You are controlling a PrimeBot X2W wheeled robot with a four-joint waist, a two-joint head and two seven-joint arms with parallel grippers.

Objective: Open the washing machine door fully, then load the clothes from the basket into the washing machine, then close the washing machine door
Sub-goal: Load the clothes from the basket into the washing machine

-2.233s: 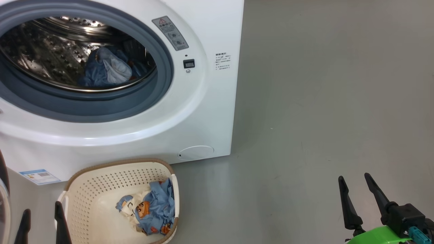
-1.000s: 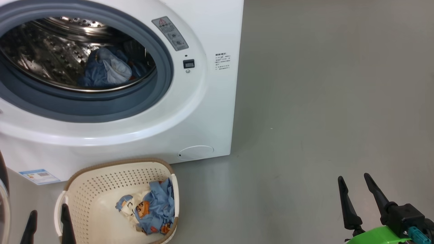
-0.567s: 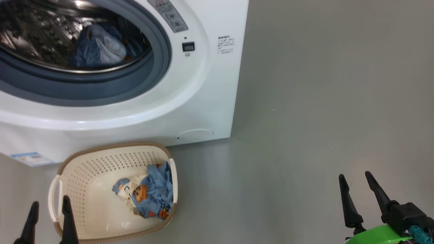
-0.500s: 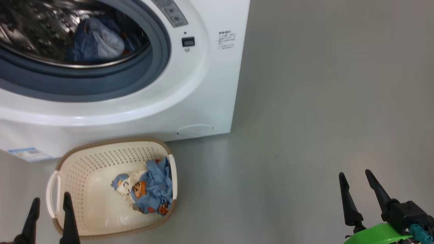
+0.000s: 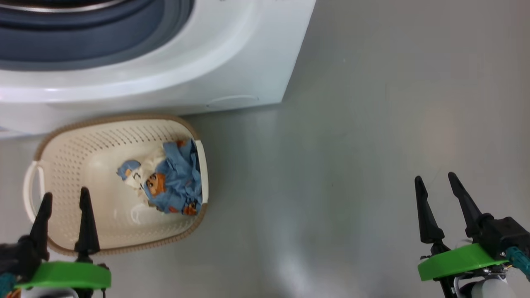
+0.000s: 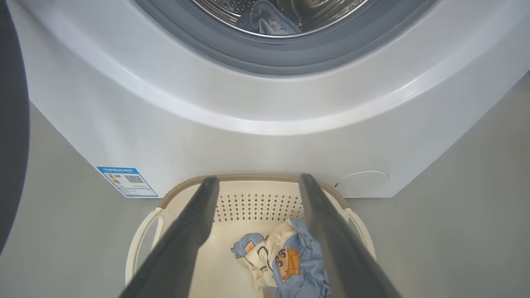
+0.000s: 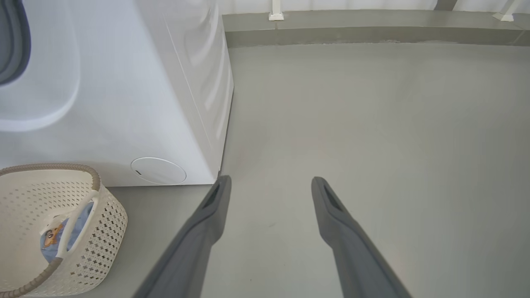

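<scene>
The clothes (image 5: 174, 181) should come up all together and leave the basket empty when I lift them, because cream and blue folds (image 5: 155, 168) lie bunched in a heap.
The cream basket (image 5: 62, 145) stands on the floor against the washing machine (image 5: 174, 78). The clothes (image 5: 172, 182), light blue with an orange cartoon face, lie at its right end. My left gripper (image 5: 66, 192) is open and empty over the basket's near left part. In the left wrist view its fingertips (image 6: 211, 182) frame the basket's far rim (image 6: 256, 178), the clothes (image 6: 290, 260) lie lower right, and a garment (image 6: 269, 20) lies in the drum. The door's dark edge (image 6: 12, 124) shows at far left. My right gripper (image 5: 435, 177) hangs open over bare floor.
The round filter cap (image 7: 158, 170) sits low on the machine's front, and a blue label (image 6: 128, 182) at its lower left corner. Grey floor (image 7: 372, 124) stretches right of the machine to a low kerb (image 7: 372, 35). The basket's handle (image 7: 74, 223) faces my right gripper (image 7: 270, 179).
The head camera has tilted down, so the drum has slid off the top and the basket sits higher in the picture. My left gripper now overlaps the basket's near left part. Both grippers stay open.
</scene>
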